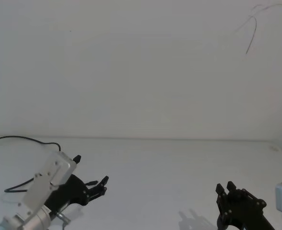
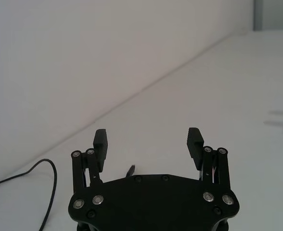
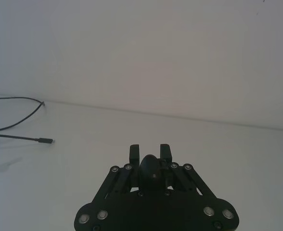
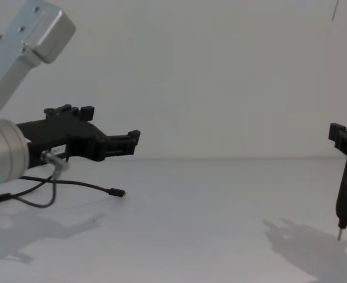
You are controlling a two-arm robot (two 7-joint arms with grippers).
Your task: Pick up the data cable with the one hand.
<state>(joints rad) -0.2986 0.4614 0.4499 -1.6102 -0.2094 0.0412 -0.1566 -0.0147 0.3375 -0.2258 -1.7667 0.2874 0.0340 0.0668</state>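
The data cable is holding a smooth, wide bend (image 2: 50,164), so I expect its plug end (image 4: 115,192) will point out nearly straight when I lift it.
The data cable (image 4: 73,183) is thin and black and lies on the white table at the left. Its small plug (image 4: 118,192) points right. My left gripper (image 4: 111,127), the chunky black hand, hovers open just above the cable, its fingertips over the plug. In the left wrist view the left gripper (image 2: 147,142) has wide jaws, with the plug tip (image 2: 131,169) below them and the cable (image 2: 47,166) curving off. The head view has the cable (image 1: 21,138) looping behind my left gripper (image 1: 90,169). My right gripper (image 1: 225,188) stays at the near right, shut on a slim black stick-like tool (image 4: 344,188).
The table (image 4: 209,224) is plain white, and a white wall (image 1: 141,72) rises along its far edge. The tool's pointed metal tip (image 4: 339,236) hangs just above the tabletop at the right. From the right wrist view the cable (image 3: 16,122) lies far off.
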